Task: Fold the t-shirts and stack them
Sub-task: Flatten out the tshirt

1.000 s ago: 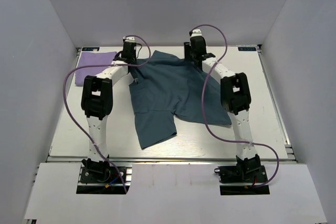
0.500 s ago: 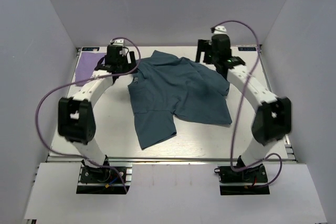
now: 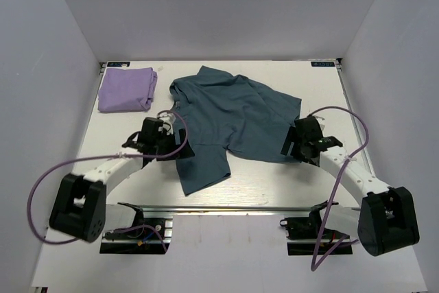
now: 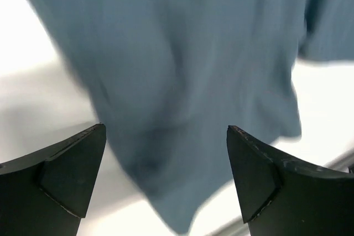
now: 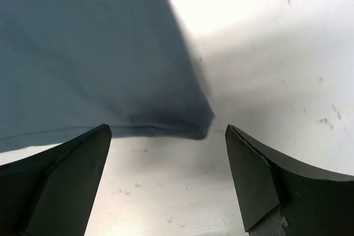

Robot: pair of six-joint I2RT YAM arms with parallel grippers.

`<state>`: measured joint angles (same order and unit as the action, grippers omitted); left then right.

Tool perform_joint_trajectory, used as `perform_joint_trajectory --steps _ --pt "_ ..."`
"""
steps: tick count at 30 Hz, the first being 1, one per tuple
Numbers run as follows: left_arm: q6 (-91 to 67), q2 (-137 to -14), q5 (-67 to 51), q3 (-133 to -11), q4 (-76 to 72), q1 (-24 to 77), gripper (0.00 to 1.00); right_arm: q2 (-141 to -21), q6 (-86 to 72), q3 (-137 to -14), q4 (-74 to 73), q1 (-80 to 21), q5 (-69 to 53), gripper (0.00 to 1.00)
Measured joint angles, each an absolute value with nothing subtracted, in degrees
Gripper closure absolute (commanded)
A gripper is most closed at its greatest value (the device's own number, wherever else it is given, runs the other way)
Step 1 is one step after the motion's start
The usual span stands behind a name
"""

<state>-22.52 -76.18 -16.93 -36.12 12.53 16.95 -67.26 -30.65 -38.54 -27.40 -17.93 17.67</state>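
The shirt's far edge gathers into a point [image 3: 204, 72]. I expect the blue shirt [image 3: 223, 114] to hang open, with another sleeve dangling below, when I lift its near edge.
The dark slate-blue t-shirt [image 3: 233, 118] lies rumpled and unfolded in the middle of the table, one flap reaching toward the near edge. The lavender t-shirt [image 3: 125, 89] lies folded at the far left. My left gripper [image 3: 181, 147] is open and low at the blue shirt's left lower edge. In the left wrist view the blue cloth [image 4: 182, 70] fills the space ahead of the left gripper [image 4: 166, 131]. My right gripper [image 3: 291, 143] is open at the shirt's right lower corner. In the right wrist view that corner [image 5: 110, 53] lies just ahead of the right gripper [image 5: 167, 129], with nothing held.
The white table [image 3: 274, 183] has raised rails along its sides and a metal near edge. Grey walls enclose it on the left, right and back. Purple cables loop from both arms over the near part of the table.
Both arms have swung back from the far edge to the near half of the table. Their grippers now sit low at the blue shirt's lower left and lower right. The lavender shirt is uncovered.
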Motion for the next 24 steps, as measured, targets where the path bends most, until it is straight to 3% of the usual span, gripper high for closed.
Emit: perform_joint_trajectory --steps 3,5,7,9,10,11,18,24 --pt "-24.2 -67.2 -16.2 -31.1 15.8 18.7 0.01 -65.7 -32.7 -36.2 -27.8 -17.2 17.7 0.15" --pt "-25.2 -63.0 -15.4 -29.2 17.3 19.5 0.03 -65.7 -33.4 -35.2 -27.3 -16.8 17.7 0.24" --pt "-26.0 -61.1 -14.7 -28.2 18.8 20.4 0.03 -65.8 -33.7 -34.0 -26.3 -16.5 17.6 0.5" --pt "-26.5 -61.0 -13.8 -27.5 20.2 21.1 0.04 -66.6 -34.2 -33.5 -25.6 -16.3 17.1 0.65" --pt "-26.7 -61.1 -13.5 -27.1 20.8 21.6 0.06 -67.2 -34.0 -33.5 -25.1 -16.3 16.6 0.93" --pt "-27.1 -61.1 -13.3 -26.6 21.1 22.0 0.07 -67.9 -33.5 -33.5 -24.2 -16.2 16.0 1.0" --pt "-28.8 -61.1 -11.8 -25.0 21.7 25.5 0.12 -70.1 -30.5 -36.2 -20.3 -17.1 8.2 1.0" --pt "-29.6 -62.6 -10.9 -25.1 20.0 28.6 0.17 -76.2 -26.0 -46.8 -16.8 -21.1 3.5 1.0"
